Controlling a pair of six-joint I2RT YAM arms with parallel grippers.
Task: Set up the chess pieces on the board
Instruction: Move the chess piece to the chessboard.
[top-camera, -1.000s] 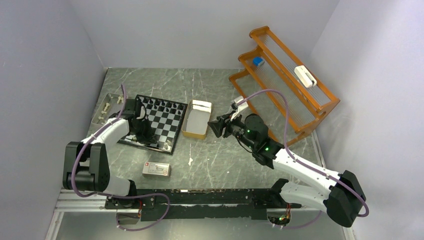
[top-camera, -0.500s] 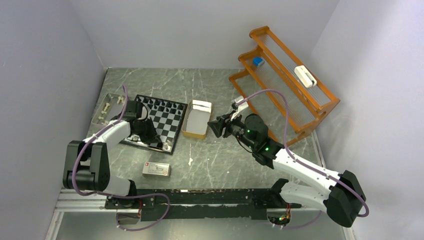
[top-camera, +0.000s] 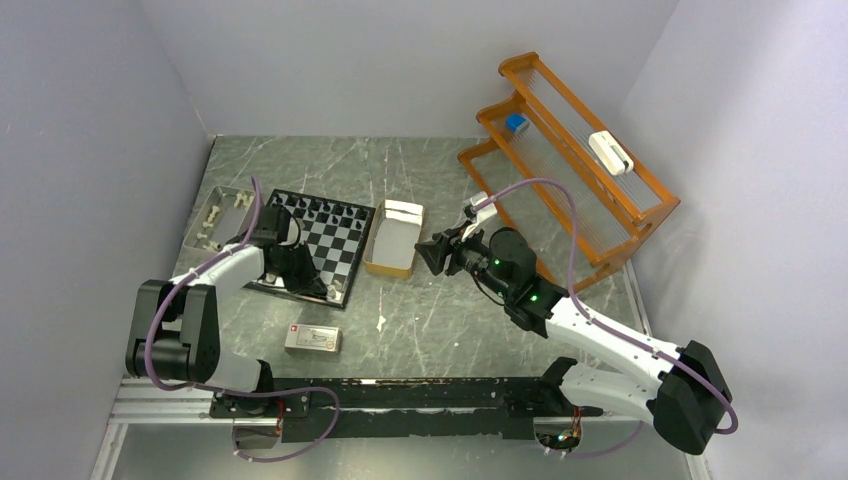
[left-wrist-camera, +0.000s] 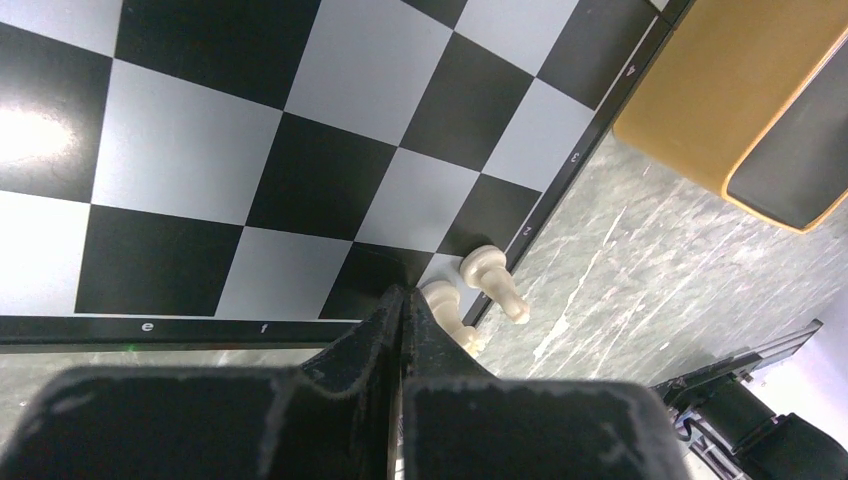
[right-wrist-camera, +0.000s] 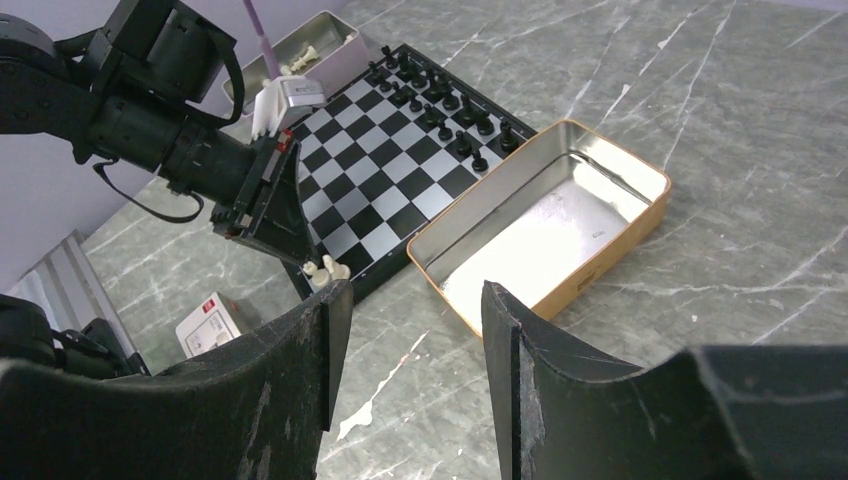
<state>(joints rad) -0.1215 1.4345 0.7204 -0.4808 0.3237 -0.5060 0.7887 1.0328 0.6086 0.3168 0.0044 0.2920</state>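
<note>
Next, I lift clear, open my left gripper around one piece and move that piece toward the neighbouring dark square (left-wrist-camera: 372, 282), because two white pieces crowd the board's corner square (left-wrist-camera: 458, 278) beside my shut left gripper.
The board (top-camera: 338, 243) lies at the left, with black pieces (top-camera: 325, 212) in two rows along its far side. Two white pieces (left-wrist-camera: 488, 277) stand at its near right corner, also in the right wrist view (right-wrist-camera: 326, 268). My left gripper (left-wrist-camera: 401, 296) is shut with nothing between its jaws. Its tips are low over the board's near edge, right beside the nearer white piece (left-wrist-camera: 441, 306). My right gripper (right-wrist-camera: 410, 300) is open and empty. It hovers right of the tan box (top-camera: 392, 240), facing the board (right-wrist-camera: 390, 190).
A grey tray (top-camera: 215, 215) with several white pieces sits left of the board. A white-and-red carton (top-camera: 313, 339) lies in front of the board. An orange wire rack (top-camera: 570, 160) stands at the back right.
My left gripper has slid a little to the right along the board's near edge, toward the two white pieces at the corner. The right arm has not moved.
</note>
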